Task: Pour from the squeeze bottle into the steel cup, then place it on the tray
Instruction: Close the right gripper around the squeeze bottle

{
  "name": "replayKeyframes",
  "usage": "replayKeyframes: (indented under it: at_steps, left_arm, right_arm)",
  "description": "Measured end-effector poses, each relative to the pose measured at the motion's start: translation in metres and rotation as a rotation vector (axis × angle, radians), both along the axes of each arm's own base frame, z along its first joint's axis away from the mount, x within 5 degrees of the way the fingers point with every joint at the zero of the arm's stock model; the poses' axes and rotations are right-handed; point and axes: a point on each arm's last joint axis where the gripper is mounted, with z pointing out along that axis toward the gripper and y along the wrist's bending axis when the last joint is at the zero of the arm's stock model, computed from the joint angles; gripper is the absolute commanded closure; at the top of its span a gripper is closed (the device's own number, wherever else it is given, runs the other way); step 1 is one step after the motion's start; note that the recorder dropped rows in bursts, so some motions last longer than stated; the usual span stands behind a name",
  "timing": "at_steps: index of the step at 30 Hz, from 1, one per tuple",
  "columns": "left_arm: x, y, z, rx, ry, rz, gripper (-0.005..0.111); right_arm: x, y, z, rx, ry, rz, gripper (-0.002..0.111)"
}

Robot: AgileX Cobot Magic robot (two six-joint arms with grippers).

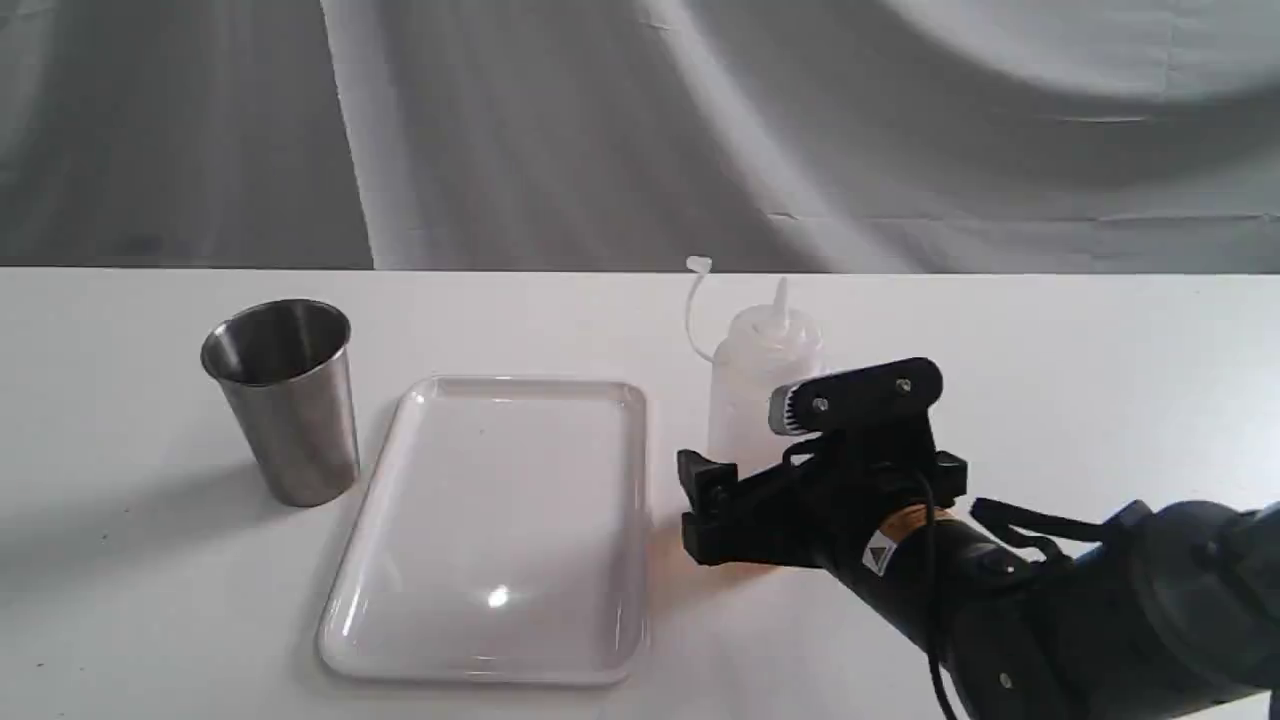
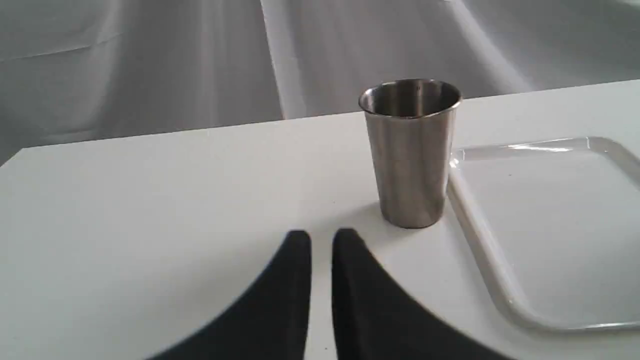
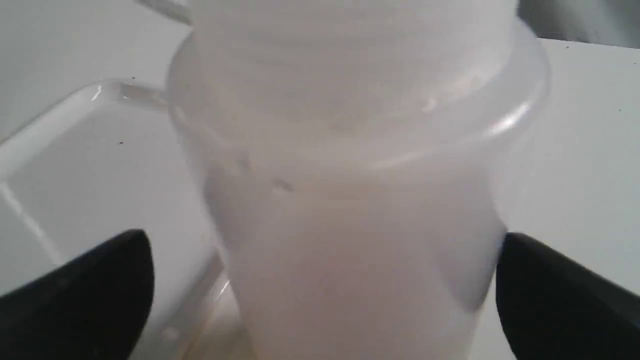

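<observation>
I expect the squeeze bottle's shallow liquid to run to the nozzle end when I tip the bottle, since an amber glow shows low by the bottle's base.
The squeeze bottle stands upright on the table, just right of the tray, its nozzle up and its cap strap curling off to the left. My right gripper is open around the bottle's lower body. In the right wrist view the bottle fills the space between the two black fingers, with a faint amber tint low down. The steel cup stands upright left of the tray. In the left wrist view my left gripper is shut and empty, hovering short of the cup.
A grey cloth backdrop hangs behind the table's far edge. The tray's rim lies close beside the cup's base. The right arm reaches in from the lower right corner.
</observation>
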Motion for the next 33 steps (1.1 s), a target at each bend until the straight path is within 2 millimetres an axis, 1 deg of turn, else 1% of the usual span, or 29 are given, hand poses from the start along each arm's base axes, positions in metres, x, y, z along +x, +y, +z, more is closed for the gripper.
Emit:
replayKeyframes:
  at_steps: [11,14,17,24,26,29,33]
  left_arm:
    - [0.0,0.0,0.0,0.0,0.0,0.0,0.098]
    - [0.0,0.0,0.0,0.0,0.0,0.0,0.098]
    - [0.0,0.0,0.0,0.0,0.0,0.0,0.098]
    - [0.0,0.0,0.0,0.0,0.0,0.0,0.098]
    - [0.0,0.0,0.0,0.0,0.0,0.0,0.098]
    - [0.0,0.0,0.0,0.0,0.0,0.0,0.098]
    - [0.0,0.0,0.0,0.0,0.0,0.0,0.098]
  right_arm:
    - [0.0005,-0.0011,-0.0003,0.014,0.011,-0.022,0.018]
    - [0.0005,-0.0011,-0.0005,0.013,0.012,-0.022,0.022]
    - [0.0005,-0.0011,-0.0005,0.013,0.012,-0.022,0.032]
    - [0.0005,-0.0017,-0.0007,0.016,0.015,-0.029,0.062]
    - [0.0005,-0.0017,-0.0007,0.016,0.015,-0.029,0.068]
    - [0.0005,-0.0017,-0.0007,0.016,0.015,-0.029,0.073]
    - [0.0005,-0.0017,-0.0007,0.016,0.015,-0.029,0.074]
